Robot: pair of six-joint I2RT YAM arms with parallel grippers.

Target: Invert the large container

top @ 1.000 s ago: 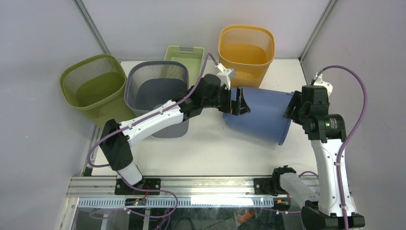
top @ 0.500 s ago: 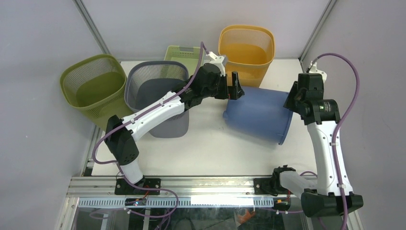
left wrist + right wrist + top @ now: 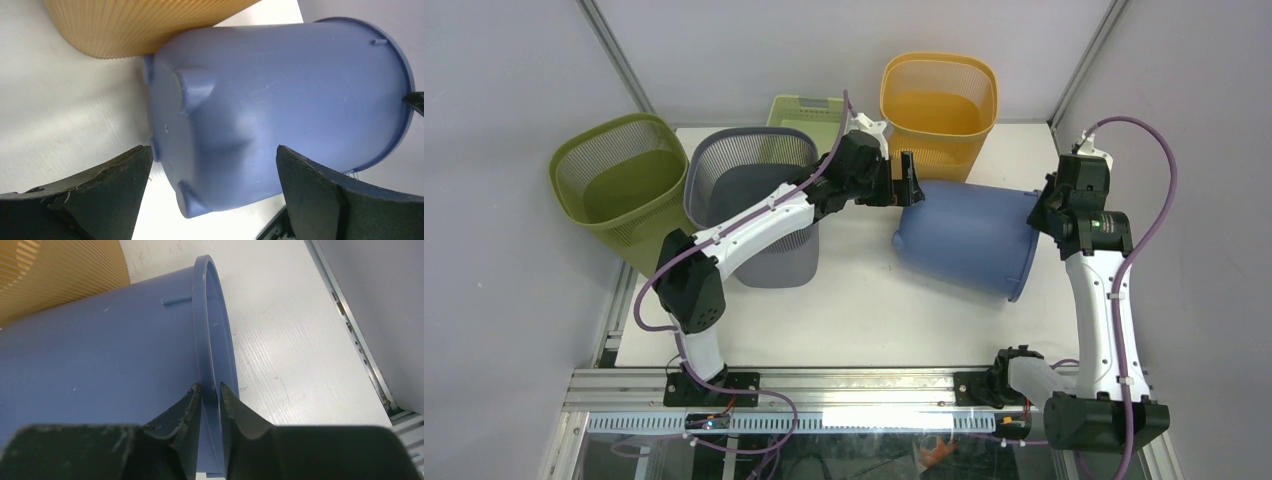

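Observation:
The orange basket is crowding the back corner of the blue bucket's base (image 3: 931, 180), so the robot's left gripper should go to the base's front foot (image 3: 898, 240) before it turns the bucket.
The large container (image 3: 969, 240) is a plain blue bucket lying on its side on the white table, footed base to the left, open mouth to the right. My right gripper (image 3: 1036, 215) is at the mouth's upper edge; in the right wrist view its jaws (image 3: 210, 386) are shut on the thin blue rim (image 3: 207, 315), one finger outside the wall and one inside. My left gripper (image 3: 911, 180) hovers just behind the base, open wide. In the left wrist view the base (image 3: 200, 130) shows between the spread fingers (image 3: 115, 180), not touching them.
An orange mesh basket (image 3: 939, 95) stands right behind the blue bucket, close to its base. A grey basket (image 3: 749, 180), an olive basket (image 3: 619, 180) and a light green crate (image 3: 809, 110) stand at the back left. The table's right edge rail (image 3: 360, 365) runs near the bucket's mouth.
My right jaws have closed onto the bucket's rim. The left gripper has pulled back from the bucket's base toward the far side, staying open.

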